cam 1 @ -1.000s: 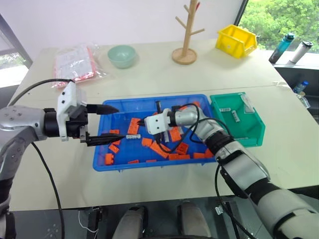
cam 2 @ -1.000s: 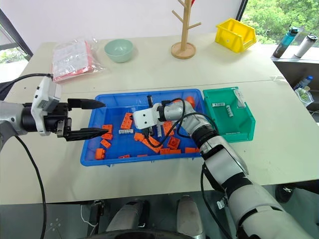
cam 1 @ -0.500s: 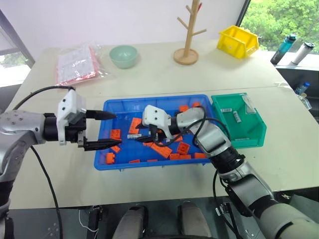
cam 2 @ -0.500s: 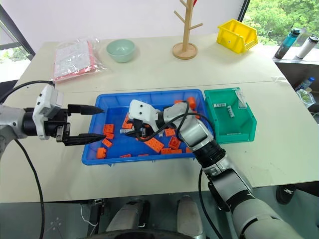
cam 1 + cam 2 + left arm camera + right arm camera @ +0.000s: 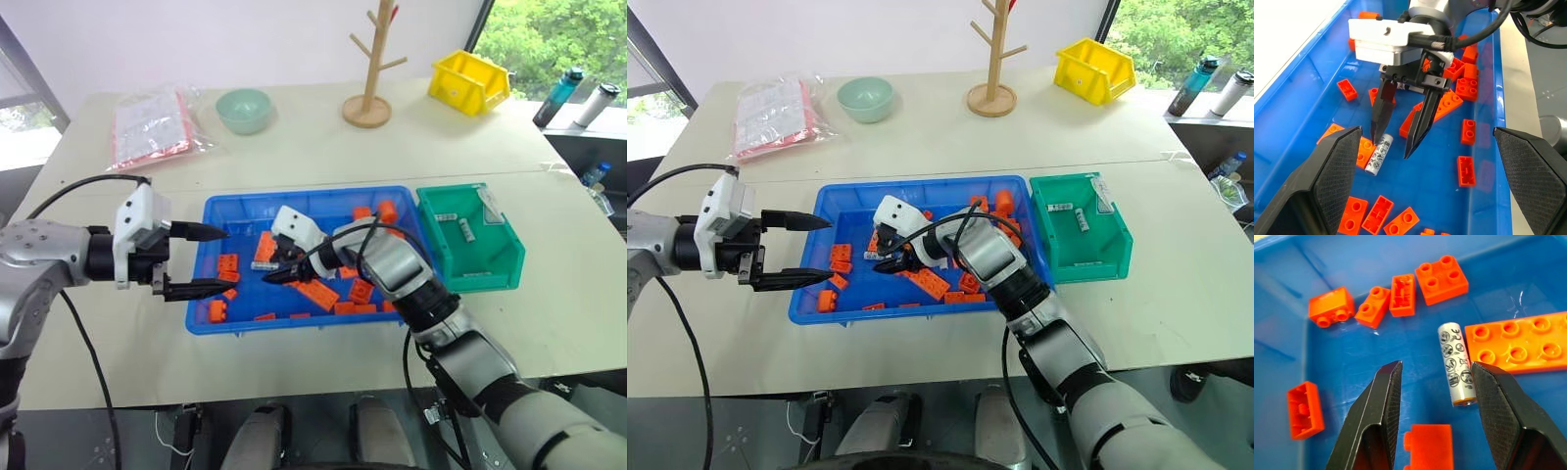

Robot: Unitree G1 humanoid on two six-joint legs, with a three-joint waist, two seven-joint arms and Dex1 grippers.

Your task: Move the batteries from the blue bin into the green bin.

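The battery lies snug (image 5: 1465, 343) against the orange brick with little room for a finger, so my right gripper needs to separate them before it closes around the battery's sides (image 5: 1455, 362).
The blue bin (image 5: 294, 196) lies in the middle of the table, holding several orange bricks (image 5: 318, 294) and two batteries, white cylinders on the floor of the bin (image 5: 1378, 153). My right gripper (image 5: 1435, 369) is open just over one of the batteries, which lies between the fingers, close to one of them and not gripped. My left gripper (image 5: 230, 258) is open and empty at the bin's left rim. The green bin (image 5: 490, 279) stands to the right of the blue one with two batteries (image 5: 467, 231) inside.
A yellow bin (image 5: 468, 80), a wooden mug tree (image 5: 368, 69), a pale green bowl (image 5: 242, 110) and a plastic bag (image 5: 149, 122) stand at the back of the table. Two bottles (image 5: 556, 95) stand off the table's far right corner.
My right gripper has opened from shut, rolled over and moved left across the blue bin to the battery. The left gripper has stayed almost still.
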